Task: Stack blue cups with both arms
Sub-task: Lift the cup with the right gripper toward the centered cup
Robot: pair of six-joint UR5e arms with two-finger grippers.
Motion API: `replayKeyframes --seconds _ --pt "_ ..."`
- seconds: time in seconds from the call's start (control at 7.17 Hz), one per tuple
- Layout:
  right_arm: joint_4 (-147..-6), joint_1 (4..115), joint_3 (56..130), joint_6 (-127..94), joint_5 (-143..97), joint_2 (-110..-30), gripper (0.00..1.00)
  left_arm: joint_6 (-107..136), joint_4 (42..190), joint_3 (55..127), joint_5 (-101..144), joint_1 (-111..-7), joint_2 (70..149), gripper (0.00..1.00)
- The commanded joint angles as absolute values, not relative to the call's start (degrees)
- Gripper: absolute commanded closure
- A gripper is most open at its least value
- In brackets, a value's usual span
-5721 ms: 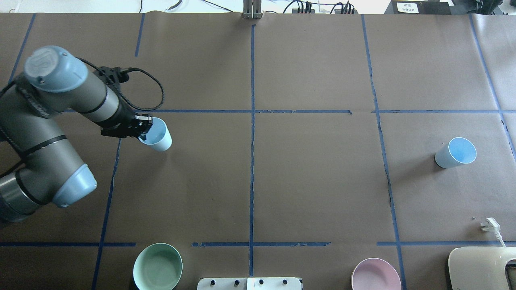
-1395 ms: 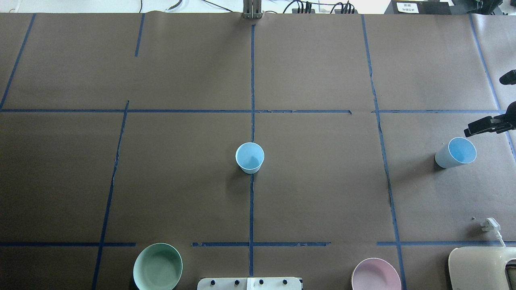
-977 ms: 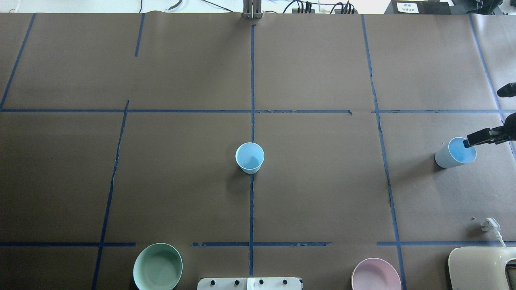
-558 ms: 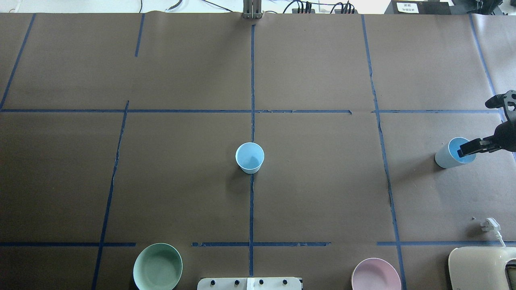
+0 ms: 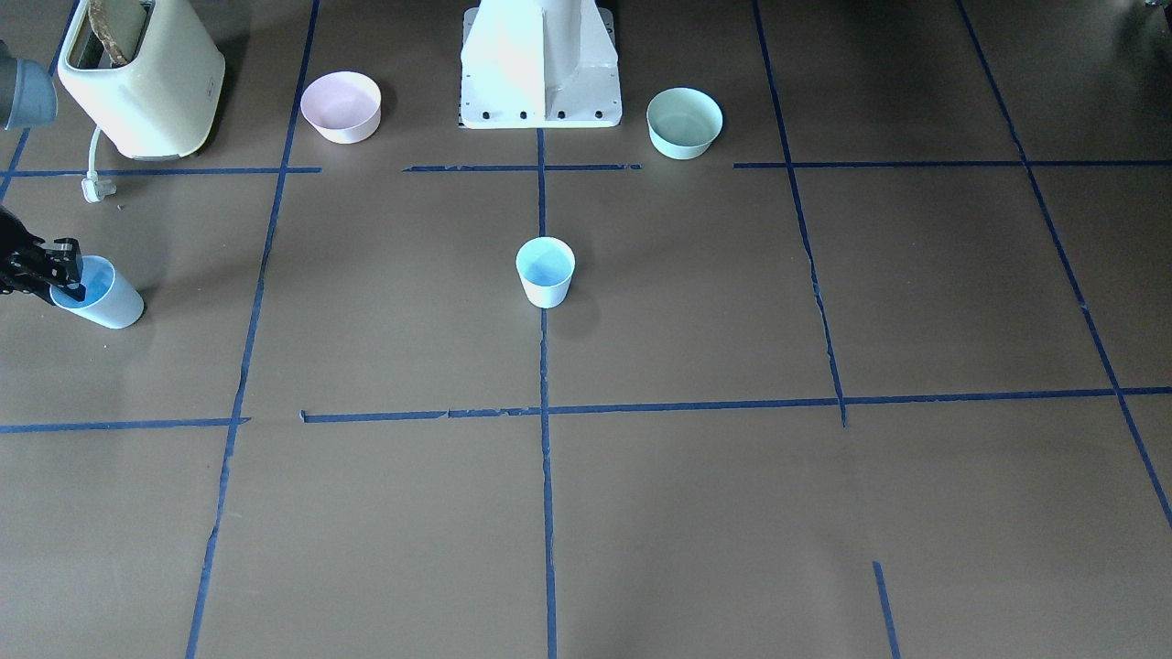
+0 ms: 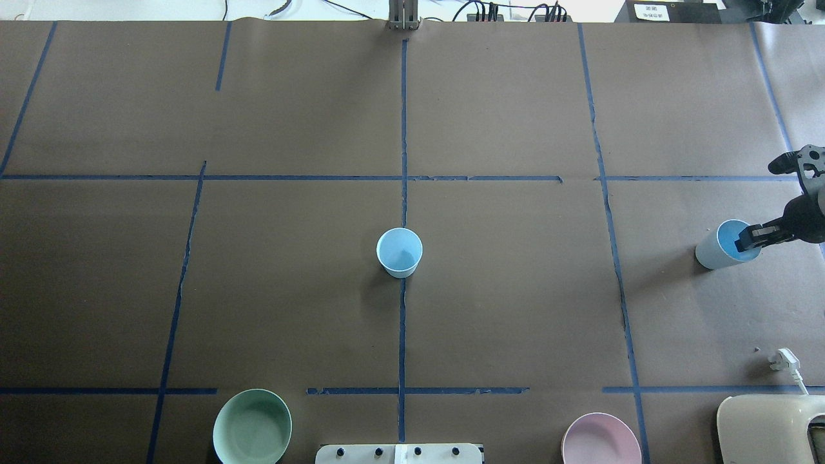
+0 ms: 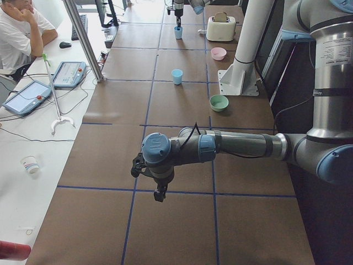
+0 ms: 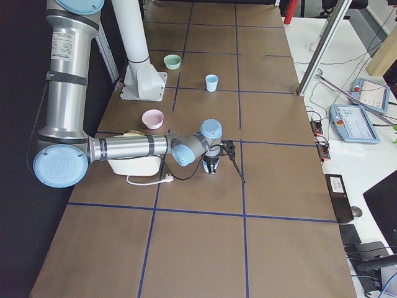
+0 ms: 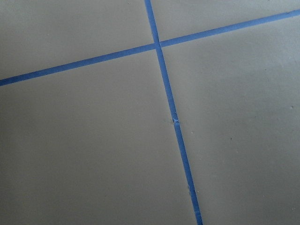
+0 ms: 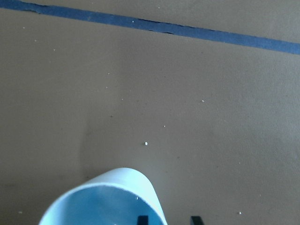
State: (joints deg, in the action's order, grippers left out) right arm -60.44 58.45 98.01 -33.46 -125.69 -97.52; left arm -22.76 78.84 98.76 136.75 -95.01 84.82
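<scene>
I expect the other blue cup (image 5: 106, 296) to sink almost to its rim when I lower it into the middle blue cup, because the middle blue cup gets narrower below an empty opening (image 5: 545, 262).
One blue cup (image 6: 399, 252) stands upright at the table's middle, also in the front view (image 5: 545, 271). The other blue cup (image 6: 717, 250) stands at the far right, but at the far left in the front view (image 5: 103, 297). My right gripper (image 6: 741, 240) is closing on this cup's rim. In the right wrist view its fingertips (image 10: 143, 219) straddle the cup's wall (image 10: 108, 194), one inside and one outside. My left gripper (image 7: 160, 194) shows only in the exterior left view, over bare table far from both cups. I cannot tell whether it is open or shut.
A mint-green bowl (image 6: 252, 426) and a pale pink bowl (image 6: 601, 440) sit near the robot's white pedestal (image 5: 540, 64). A cream toaster (image 6: 770, 428) with a white plug (image 6: 783, 359) stands near the right cup. A person (image 7: 19, 33) sits beside the table.
The left arm has set its cup at the table's middle and left the overhead view. The right gripper has come in from the right edge and moved down to the right cup's rim.
</scene>
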Motion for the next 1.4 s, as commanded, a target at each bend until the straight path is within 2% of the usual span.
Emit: replayKeyframes --seconds 0.0,0.28,0.7,1.26 --pt "-60.90 58.45 98.96 -34.62 -125.86 -97.12 1.00 -22.68 78.84 98.53 136.76 -95.01 84.81 0.00" --pt "-67.88 59.41 101.24 -42.58 -131.72 -89.35 1.00 -21.98 78.84 96.08 136.67 -95.01 84.81 0.00" --pt "-95.38 55.76 110.54 -52.94 -130.44 -70.12 1.00 -21.09 78.84 96.33 136.67 -95.01 84.90 0.00" --pt "-96.50 35.81 105.93 -88.96 -112.81 -48.65 1.00 -19.60 78.84 96.94 136.76 -95.01 84.90 0.00"
